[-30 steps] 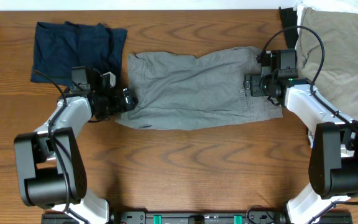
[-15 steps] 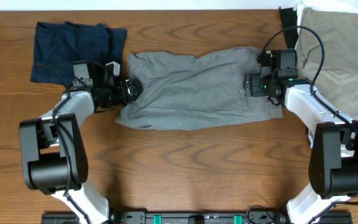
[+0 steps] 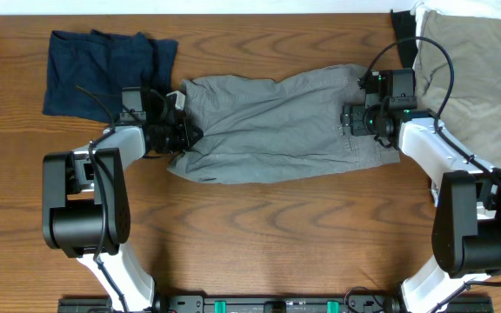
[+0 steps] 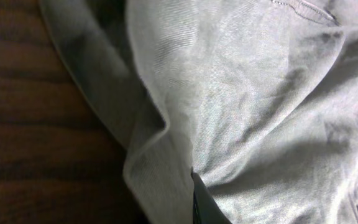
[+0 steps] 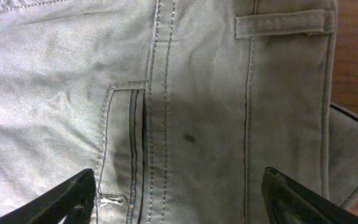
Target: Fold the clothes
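My right gripper should hold down the waistband's edge [image 5: 284,165] before the hem folds over, because my left gripper is holding the leg hem and the waistband end [image 3: 377,155] lies loose.
The grey shorts [image 3: 272,122] lie flat across the middle of the table, waistband to the right. My left gripper [image 3: 183,136] is at their left leg hem, shut on a raised fold of the cloth. In the left wrist view one dark finger [image 4: 204,205] presses against the pinched grey fold [image 4: 157,162]. My right gripper [image 3: 352,119] hovers over the waistband end, open. In the right wrist view its fingertips [image 5: 61,199] stand wide apart over the grey shorts [image 5: 191,124], with a belt loop [image 5: 283,23] further ahead.
A folded navy piece [image 3: 103,65] lies at the back left, close to the left arm. A khaki-tan garment [image 3: 472,69] fills the back right corner, with a white piece [image 3: 459,10] and a black strip [image 3: 401,26] at its edge. Bare wood table [image 3: 268,235] in front.
My left gripper moved right onto the shorts' left hem and shut on it, bunching that edge a little. The right gripper has stayed in place, open.
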